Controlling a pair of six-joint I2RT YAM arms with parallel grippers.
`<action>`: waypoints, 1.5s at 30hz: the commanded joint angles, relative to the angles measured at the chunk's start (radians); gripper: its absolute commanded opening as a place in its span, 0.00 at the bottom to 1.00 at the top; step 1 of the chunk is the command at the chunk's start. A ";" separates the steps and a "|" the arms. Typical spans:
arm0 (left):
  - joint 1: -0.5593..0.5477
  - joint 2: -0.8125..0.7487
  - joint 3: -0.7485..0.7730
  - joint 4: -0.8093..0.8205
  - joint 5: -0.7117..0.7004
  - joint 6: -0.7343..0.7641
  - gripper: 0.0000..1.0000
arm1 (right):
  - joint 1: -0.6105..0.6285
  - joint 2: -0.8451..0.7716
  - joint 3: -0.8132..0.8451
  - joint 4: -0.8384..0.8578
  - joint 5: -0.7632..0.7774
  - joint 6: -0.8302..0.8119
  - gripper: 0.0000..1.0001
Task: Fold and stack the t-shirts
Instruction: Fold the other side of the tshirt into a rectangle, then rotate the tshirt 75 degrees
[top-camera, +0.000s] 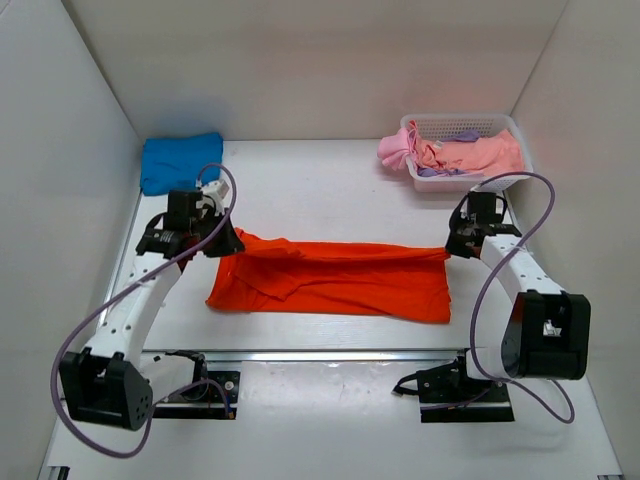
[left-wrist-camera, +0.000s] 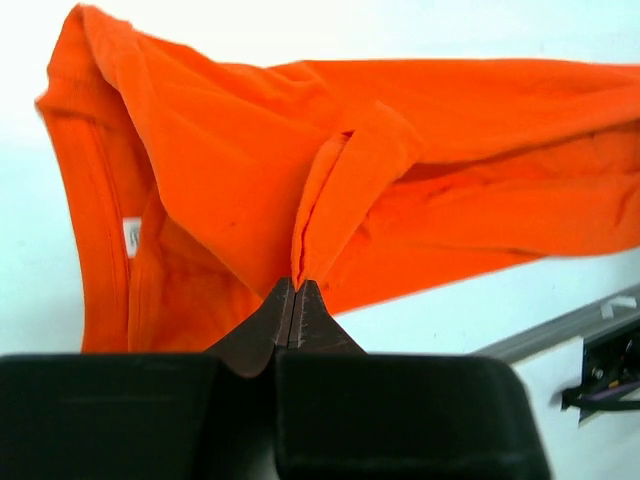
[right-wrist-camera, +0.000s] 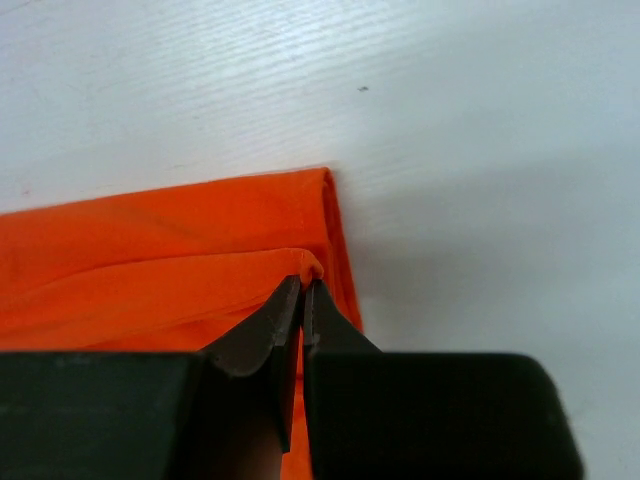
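Note:
My right gripper is to take the t-shirt's nearby end (top-camera: 436, 280) and swing it toward the metal rail before folding further, because the orange-red t-shirt (top-camera: 335, 284) lies lengthwise along the rail.
The orange-red t-shirt (top-camera: 340, 280) lies folded lengthwise across the middle of the table. My left gripper (top-camera: 228, 243) is shut on a pinch of its cloth at the left far edge; in the left wrist view (left-wrist-camera: 297, 285) the fabric (left-wrist-camera: 300, 150) rises in a ridge from the tips. My right gripper (top-camera: 452, 250) is shut on the shirt's right far corner, seen in the right wrist view (right-wrist-camera: 303, 283) with the cloth (right-wrist-camera: 150, 260) spreading left. A folded blue t-shirt (top-camera: 181, 161) lies at the back left. Pink and lilac shirts (top-camera: 455, 152) lie in the basket.
A white lattice basket (top-camera: 518, 152) stands at the back right corner. White walls enclose the table on three sides. A metal rail (top-camera: 320, 354) and the arm bases run along the near edge.

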 joint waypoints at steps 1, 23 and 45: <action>-0.007 -0.086 -0.062 -0.040 -0.009 -0.003 0.00 | -0.018 -0.057 -0.027 0.029 -0.005 -0.026 0.00; -0.007 -0.282 -0.179 -0.129 -0.052 -0.049 0.00 | -0.022 -0.172 -0.147 -0.100 -0.060 -0.013 0.00; -0.128 -0.028 -0.347 0.241 -0.119 -0.250 0.23 | 0.074 0.134 0.112 -0.143 -0.005 -0.069 0.00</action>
